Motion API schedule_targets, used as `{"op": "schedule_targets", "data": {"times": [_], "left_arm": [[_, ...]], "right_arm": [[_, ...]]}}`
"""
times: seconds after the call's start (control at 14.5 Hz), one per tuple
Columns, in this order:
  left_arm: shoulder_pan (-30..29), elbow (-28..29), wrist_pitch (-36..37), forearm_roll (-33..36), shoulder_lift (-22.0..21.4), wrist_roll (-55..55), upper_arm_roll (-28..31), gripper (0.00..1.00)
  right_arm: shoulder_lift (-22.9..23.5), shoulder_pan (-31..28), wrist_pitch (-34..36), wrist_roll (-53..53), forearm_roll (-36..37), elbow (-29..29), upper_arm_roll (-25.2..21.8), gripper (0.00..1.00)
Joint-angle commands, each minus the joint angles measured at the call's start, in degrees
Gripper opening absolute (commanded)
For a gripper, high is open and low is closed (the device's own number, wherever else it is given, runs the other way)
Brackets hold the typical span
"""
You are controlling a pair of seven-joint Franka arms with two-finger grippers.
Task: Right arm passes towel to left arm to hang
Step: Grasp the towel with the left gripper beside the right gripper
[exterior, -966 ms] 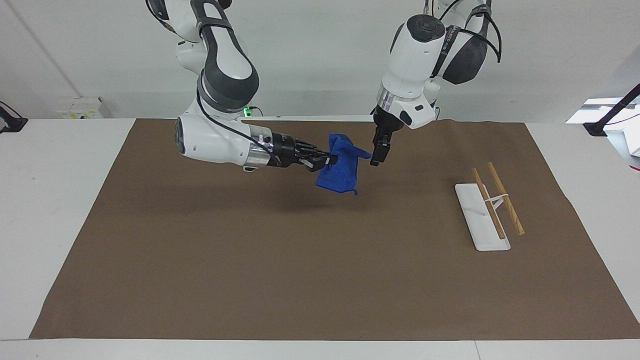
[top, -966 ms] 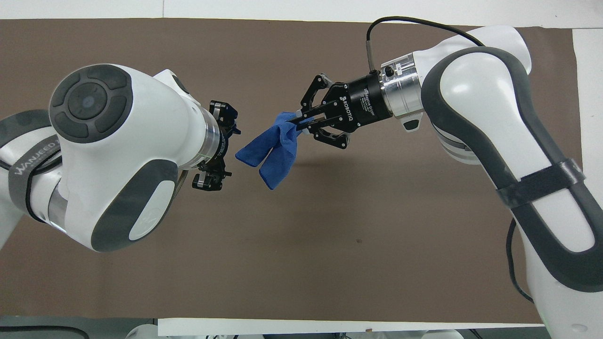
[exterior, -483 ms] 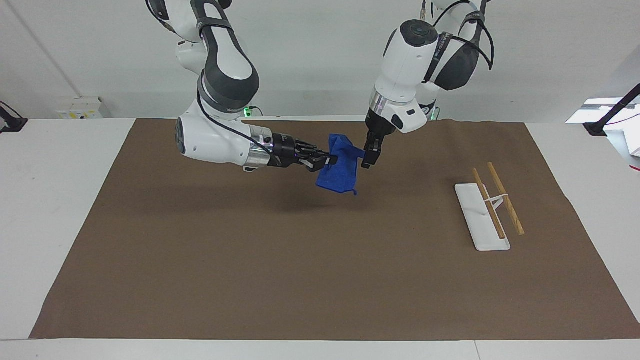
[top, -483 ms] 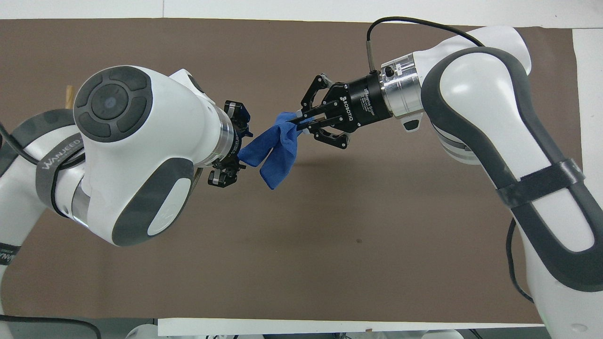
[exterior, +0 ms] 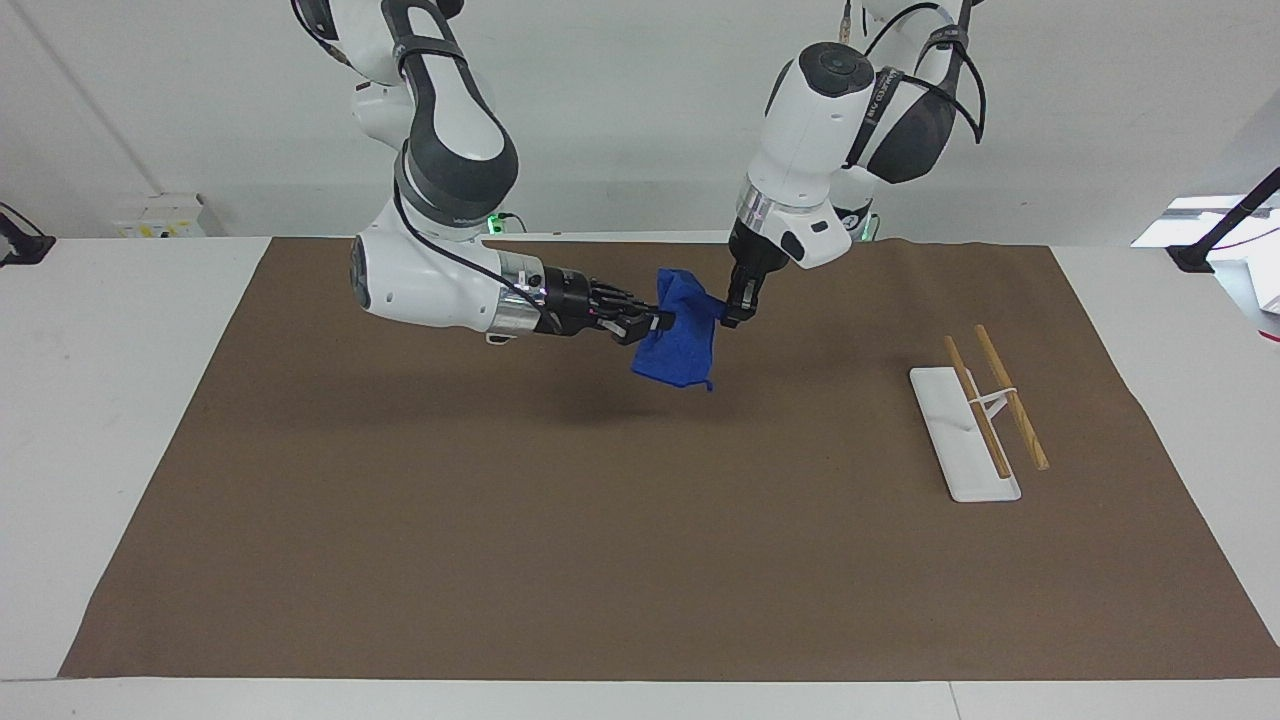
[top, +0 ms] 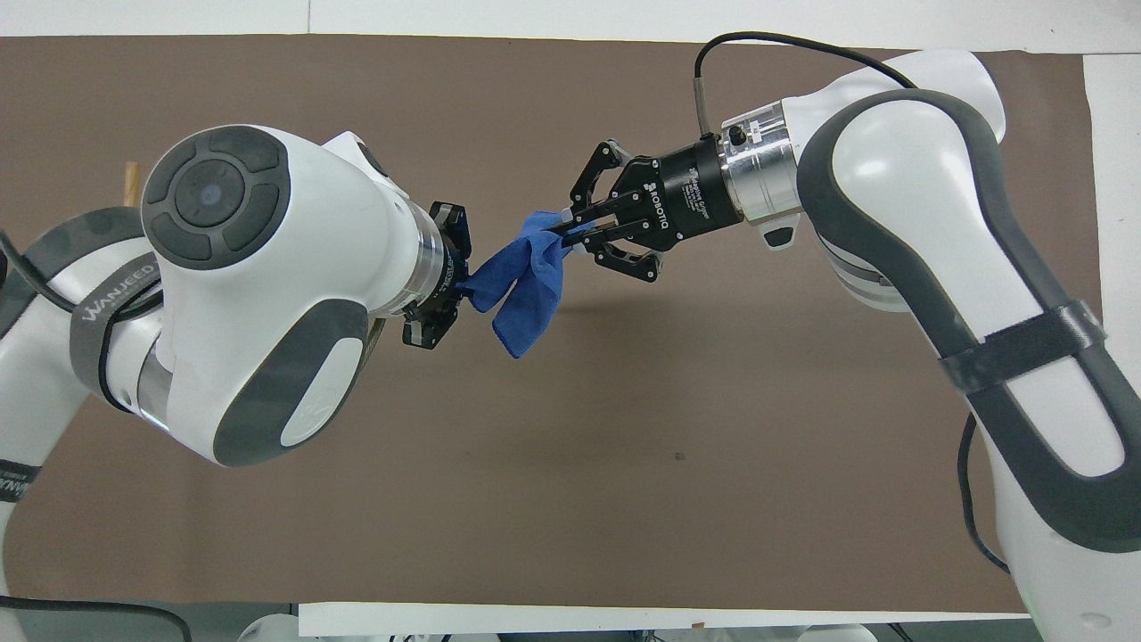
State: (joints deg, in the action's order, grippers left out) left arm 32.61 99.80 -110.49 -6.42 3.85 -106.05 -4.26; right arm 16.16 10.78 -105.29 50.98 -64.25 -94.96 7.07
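My grippers are both closed on the towel [top: 523,287], so my right gripper should open and move back off the towel's corner before my left gripper takes the towel to the rack [exterior: 974,422].
A bright-blue towel [exterior: 684,338] [top: 526,283] hangs in the air over the brown mat, stretched between both grippers. My right gripper [exterior: 662,321] [top: 565,234] reaches in level and is shut on one corner of the towel. My left gripper [exterior: 732,317] [top: 456,291] points down at the other upper corner and is shut on it. The rest of the cloth droops below the two grips, clear of the mat.
A white rack base [exterior: 962,432] with two wooden rods [exterior: 1011,396] stands on the brown mat [exterior: 600,560] toward the left arm's end of the table. A tip of a rod [top: 131,176] peeks out beside the left arm in the overhead view.
My left gripper moved sideways onto the towel's free corner and closed on it. The right gripper stayed still, holding its corner throughout.
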Motion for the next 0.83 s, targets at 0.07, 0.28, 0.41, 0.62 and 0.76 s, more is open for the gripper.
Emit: {"op": "schedule_targets", "data": {"times": [0.07, 0.28, 0.41, 0.62, 0.76], "left_arm": [[0.87, -1.01, 0.45, 0.62, 0.55, 0.32, 0.84, 0.00], [0.79, -1.01, 0.62, 0.62, 0.55, 0.32, 0.92, 0.00], [0.78, -1.18, 1.06, 2.54, 0.55, 0.75, 0.92, 0.00], [-0.35, -4.41, 4.56, 3.96, 1.85, 4.00, 1.01, 0.00], [-0.80, -10.21, 10.96, 4.31, 4.23, 5.05, 1.36, 0.00]], "right_arm": [[-1.74, -0.06, -1.58, 0.53, -1.32, -1.98, 0.22, 0.00], [-1.65, 0.29, -1.76, -0.08, -1.05, -1.98, 0.13, 0.32], [-1.65, 0.73, -1.67, -2.88, -0.53, -1.81, 0.05, 1.00], [-1.48, 0.73, -2.11, -11.48, 7.34, -0.75, -0.04, 1.00], [-1.48, 0.73, -4.13, -16.24, 20.24, 1.09, 0.13, 1.00]]}}
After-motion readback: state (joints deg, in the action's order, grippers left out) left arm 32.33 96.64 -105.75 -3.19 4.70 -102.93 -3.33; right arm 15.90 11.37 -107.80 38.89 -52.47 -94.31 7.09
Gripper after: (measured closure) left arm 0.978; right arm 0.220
